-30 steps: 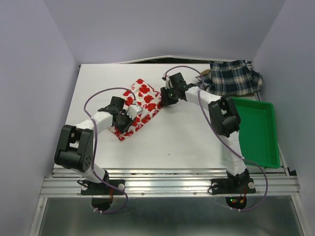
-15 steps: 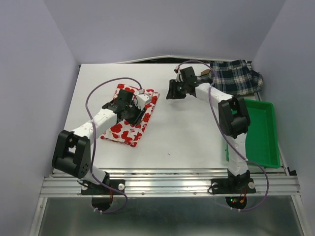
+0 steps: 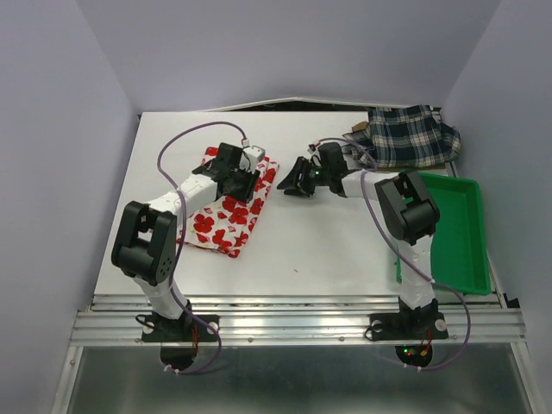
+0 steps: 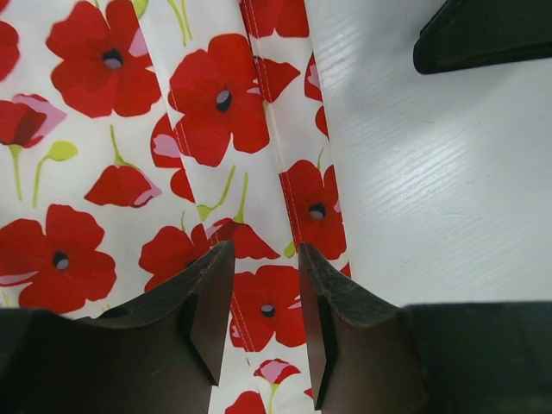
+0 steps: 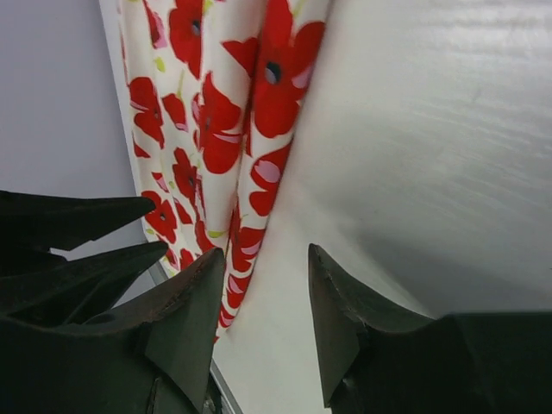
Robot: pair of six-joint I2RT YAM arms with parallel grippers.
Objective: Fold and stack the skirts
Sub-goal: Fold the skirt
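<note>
My left gripper is about to pinch the upper layer's edge point(image 4: 272, 198) and pull it over a piece of the skirt's lower layer point(image 4: 304, 164), because that piece sticks out past the upper layer.
The white skirt with red flowers point(image 3: 226, 211) lies folded into a long strip on the left half of the table; it fills the left wrist view point(image 4: 129, 155) and shows in the right wrist view point(image 5: 216, 112). My left gripper point(image 3: 252, 177) is open just above the skirt's right edge, holding nothing. My right gripper point(image 3: 291, 178) is open and empty over bare table, just right of the skirt. The navy-and-white plaid skirt point(image 3: 412, 136) lies bunched at the back right. A bit of tan-brown cloth point(image 3: 357, 128) peeks out from under its left side.
A green plastic tray point(image 3: 453, 228) stands at the right edge of the table. The white tabletop point(image 3: 328, 241) stretches between the arms. Purple-grey walls close in the left, back and right sides.
The flowered skirt went from lying diagonally to lying straighter on the table. My left gripper slid to the skirt's far right edge. My right gripper moved off the skirt and hovers open beside it.
</note>
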